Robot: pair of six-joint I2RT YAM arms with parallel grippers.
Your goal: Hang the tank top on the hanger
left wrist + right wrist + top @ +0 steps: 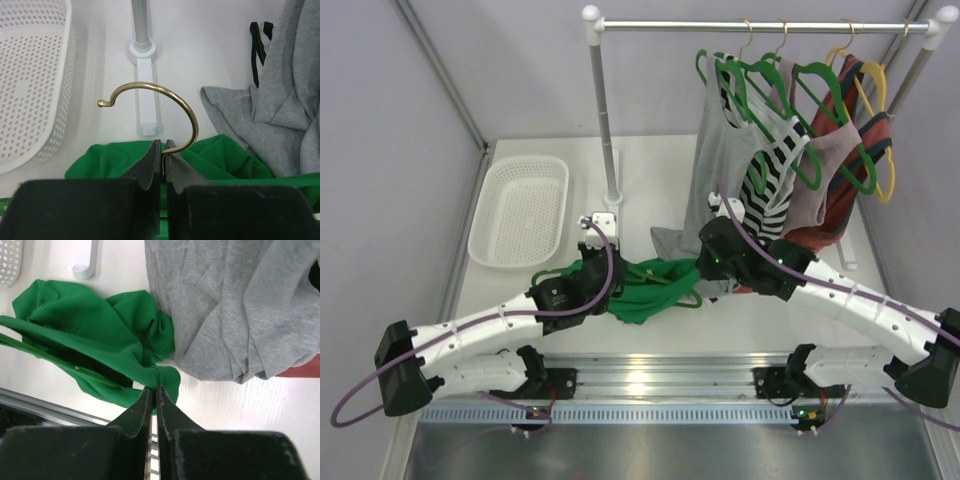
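Note:
I should now pull the tank top's ribbed edge with my right gripper, with the hanger's green bar [75,368] inside, toward the hanger's brass hook [159,89] until the hanger's end emerges.
The bright green tank top [655,290] hangs bunched between my two arms. It also shows in the left wrist view [220,157] and in the right wrist view [95,325]. My left gripper [162,145] is shut on the stem of the hanger's brass hook [150,90], which curves up above the fingers. A thin green bar of the hanger [65,362] runs through the fabric. My right gripper [153,389] is shut on a ribbed edge of the tank top, well above the table near the hanging grey top.
A white perforated basket [520,210] sits at the back left. A rack with a metal rail [760,25] holds green and yellow hangers, a grey top [715,170], a striped top [770,175] and others. Its white foot [145,107] stands just beyond the hook.

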